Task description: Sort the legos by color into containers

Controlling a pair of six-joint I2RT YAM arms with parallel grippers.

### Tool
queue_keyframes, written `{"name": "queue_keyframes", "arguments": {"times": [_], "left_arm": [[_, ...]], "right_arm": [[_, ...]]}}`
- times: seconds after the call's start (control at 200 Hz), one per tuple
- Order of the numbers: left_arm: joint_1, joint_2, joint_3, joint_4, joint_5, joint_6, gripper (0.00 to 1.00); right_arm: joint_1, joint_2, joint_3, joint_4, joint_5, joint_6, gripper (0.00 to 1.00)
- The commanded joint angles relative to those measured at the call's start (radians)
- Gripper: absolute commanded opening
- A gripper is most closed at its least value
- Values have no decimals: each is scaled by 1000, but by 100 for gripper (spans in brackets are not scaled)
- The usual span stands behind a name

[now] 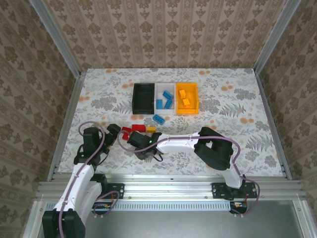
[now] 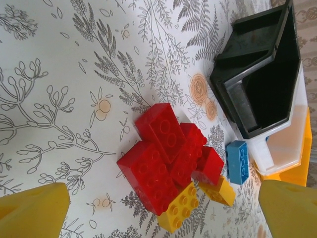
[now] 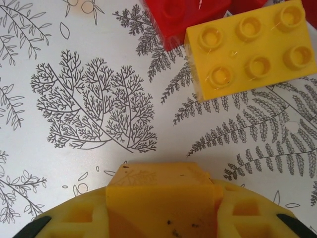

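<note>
The top red lego point(image 2: 163, 134) lies at a slant across my left gripper's open fingers, so my left gripper should turn until it is square to the lego's loose end point(image 2: 151, 117) before it closes.
A heap of red legos point(image 2: 166, 153) lies on the flowered table with two orange-yellow legos point(image 2: 181, 208) against it and a blue lego point(image 2: 237, 161) beside it. My left gripper point(image 2: 162, 203) hangs open above this heap, one yellow finger at each lower corner. In the top view the left gripper point(image 1: 115, 131) is just left of the red legos point(image 1: 132, 129). My right gripper point(image 1: 133, 141) sits low in front of the heap, shut on an orange-yellow lego point(image 3: 161, 198). Another orange-yellow lego point(image 3: 252, 44) lies ahead of it. The black point(image 1: 143, 97), white point(image 1: 159, 93) and orange-yellow point(image 1: 194, 99) containers stand side by side behind.
The white container holds several blue legos point(image 1: 165, 100) and the orange-yellow one holds two orange-yellow legos point(image 1: 184, 97). The black container point(image 2: 262, 84) looks empty. One blue lego point(image 1: 158, 119) lies loose in front of the containers. Metal frame rails border the table.
</note>
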Motion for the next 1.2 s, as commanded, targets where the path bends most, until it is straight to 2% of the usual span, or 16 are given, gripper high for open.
{"name": "queue_keyframes", "arguments": {"times": [0.0,0.115,0.275,0.395,0.505,0.565,0.67,0.76,0.825,0.96,1.065,1.195], "left_arm": [[8,34,15,50,50,-3,100],[-33,91,16,107,60,-36,99],[-198,188,35,194,-4,-58,99],[-292,293,128,152,-36,-4,99],[-309,374,183,111,-22,-7,100],[-310,392,189,133,-4,-15,99],[-307,388,213,87,-39,-9,100],[-301,370,218,73,-53,2,100],[-295,362,221,61,-60,2,100],[-255,363,230,36,-65,18,100],[-214,374,250,-25,-113,27,100],[-170,425,283,-80,-177,3,100]], "right_arm": [[-3,-118,-37,-30,64,4,27],[-73,-254,-91,-55,138,-33,27],[-350,-373,-121,-59,172,-92,28],[-560,-292,-14,-84,105,-118,29],[-668,-138,156,-127,50,-154,29],[-700,-42,276,-201,24,-170,31],[-731,69,400,-249,22,-176,34],[-747,103,428,-251,23,-171,44],[-751,99,425,-241,35,-167,51],[-753,48,395,-223,50,-159,56],[-753,-24,349,-187,67,-151,63],[-732,-116,302,-185,49,-121,64]]}}
